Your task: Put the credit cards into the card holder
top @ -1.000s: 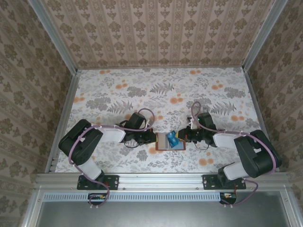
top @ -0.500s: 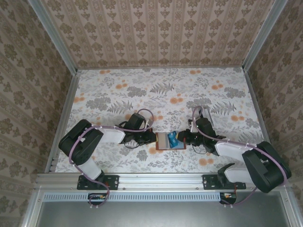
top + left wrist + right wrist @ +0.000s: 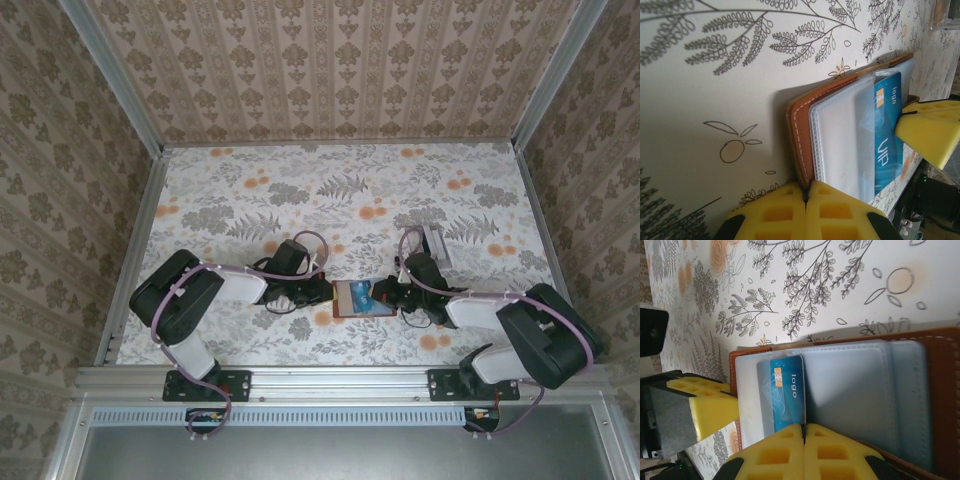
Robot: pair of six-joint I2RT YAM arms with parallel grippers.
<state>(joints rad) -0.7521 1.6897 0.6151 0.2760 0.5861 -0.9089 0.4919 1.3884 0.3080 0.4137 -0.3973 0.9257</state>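
Note:
The blue card sits straight in the clear pocket's opening point(image 3: 874, 135), so the robot's right gripper should keep pushing the card toward the left gripper until the pocket point(image 3: 844, 140) covers it.
The card holder point(image 3: 352, 298) lies open on the flowered table between both grippers, brown leather outside with clear pockets inside point(image 3: 850, 390). My left gripper point(image 3: 807, 189) is shut on its stitched leather edge point(image 3: 801, 135). A blue credit card point(image 3: 788, 390) marked "logo" and "VIP" point(image 3: 887, 127) sits partly under a clear pocket sheet. My right gripper point(image 3: 804, 428) is shut on the card's near end. In the top view the left gripper point(image 3: 326, 292) and right gripper point(image 3: 386, 295) flank the holder.
A pale flat rectangular piece point(image 3: 437, 241) lies on the table just behind the right arm, and its clear edge point(image 3: 945, 15) shows in the left wrist view. Patterned walls and metal rails point(image 3: 330, 380) enclose the table.
The right gripper has pushed the blue card leftward and down; it stood tilted above the holder before and now lies flat in it. The right arm's elbow has swung. The left gripper has stayed put.

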